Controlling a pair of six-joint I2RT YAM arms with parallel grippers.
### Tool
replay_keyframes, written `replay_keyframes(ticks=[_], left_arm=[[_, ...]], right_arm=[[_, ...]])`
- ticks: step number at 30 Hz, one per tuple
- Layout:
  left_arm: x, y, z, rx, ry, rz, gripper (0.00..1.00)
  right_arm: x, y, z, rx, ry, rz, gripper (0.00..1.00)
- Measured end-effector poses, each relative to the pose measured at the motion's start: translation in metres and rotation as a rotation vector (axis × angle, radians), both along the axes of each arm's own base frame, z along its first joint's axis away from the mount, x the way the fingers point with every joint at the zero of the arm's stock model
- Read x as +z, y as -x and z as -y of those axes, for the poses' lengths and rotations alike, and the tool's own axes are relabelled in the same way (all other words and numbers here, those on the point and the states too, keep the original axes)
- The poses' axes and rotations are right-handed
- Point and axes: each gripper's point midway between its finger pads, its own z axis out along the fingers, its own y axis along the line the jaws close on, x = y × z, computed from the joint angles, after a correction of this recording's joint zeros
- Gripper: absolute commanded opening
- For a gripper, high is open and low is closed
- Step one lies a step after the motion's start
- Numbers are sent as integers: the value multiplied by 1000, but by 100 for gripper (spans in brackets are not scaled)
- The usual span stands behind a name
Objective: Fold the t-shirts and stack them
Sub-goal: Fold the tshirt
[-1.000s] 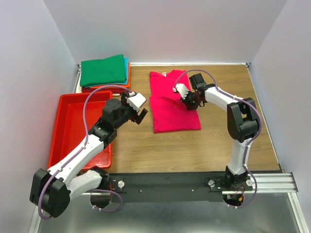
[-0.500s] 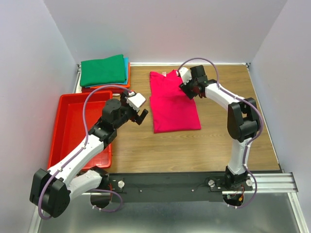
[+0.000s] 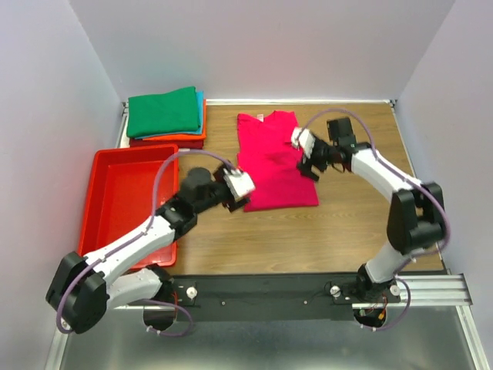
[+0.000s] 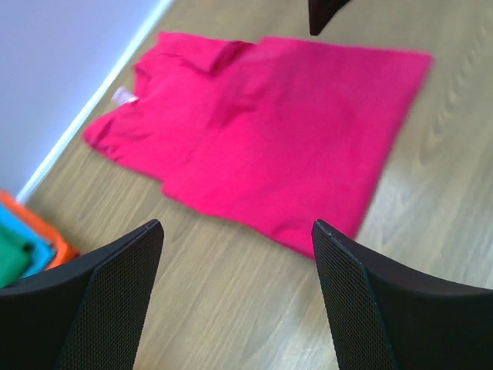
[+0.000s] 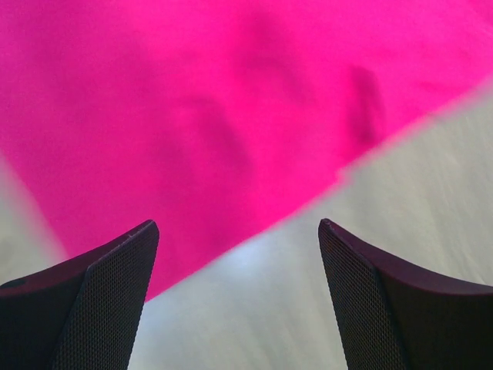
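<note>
My gripper is about to pull the magenta-pink t-shirt's near hem. The t-shirt lies flat and loose on open wood (image 3: 266, 233), so its collar end (image 3: 266, 122) will slide along.
A magenta-pink t-shirt (image 3: 271, 158) lies flat on the wooden table, collar toward the back wall, its sides folded in. My left gripper (image 3: 239, 200) hovers open at the shirt's near left corner; in the left wrist view its left fingertip stands over bare wood, the right one over the corner of the shirt (image 4: 262, 131). My right gripper (image 3: 310, 168) hangs open over the shirt's right edge, with pink cloth (image 5: 216, 100) and table below and nothing between its fingers. A stack of folded t-shirts (image 3: 164, 113), green on top, sits at the back left.
A red plastic tray (image 3: 108, 166) lies at the left, under my left arm. White walls close in the table (image 3: 308, 231) on three sides. The tip of a right finger (image 4: 323, 14) shows at the top of the left wrist view.
My right gripper has opened, let go of the shirt and pulled back to its right edge. My left arm has swung right, from over the tray's edge to the shirt's near left corner.
</note>
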Motion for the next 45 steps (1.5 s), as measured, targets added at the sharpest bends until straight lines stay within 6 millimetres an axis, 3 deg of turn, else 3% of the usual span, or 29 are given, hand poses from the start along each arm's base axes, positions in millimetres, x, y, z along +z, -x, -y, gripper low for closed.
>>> replay_keyframes(ticks=[2, 5, 11, 12, 25, 36, 45], left_arm=[[-12, 17, 22, -98, -78, 33, 85], [-37, 42, 45, -242, -200, 81, 83], [-82, 53, 48, -311, -356, 88, 84], [-87, 53, 48, -313, -376, 91, 89], [-125, 44, 41, -306, -513, 74, 91], [-152, 34, 44, -310, -595, 33, 91], [-157, 11, 57, -288, -634, 43, 78]], right_arm=[[0, 42, -9, 175, -7, -2, 91], [-4, 78, -16, 330, -7, 6, 91], [-29, 107, -10, 389, 15, -55, 91], [-32, 110, -9, 389, 16, -64, 91], [-51, 136, -6, 428, 9, -115, 91], [-59, 137, -5, 430, 14, -122, 91], [-69, 130, -3, 412, 42, -107, 90]])
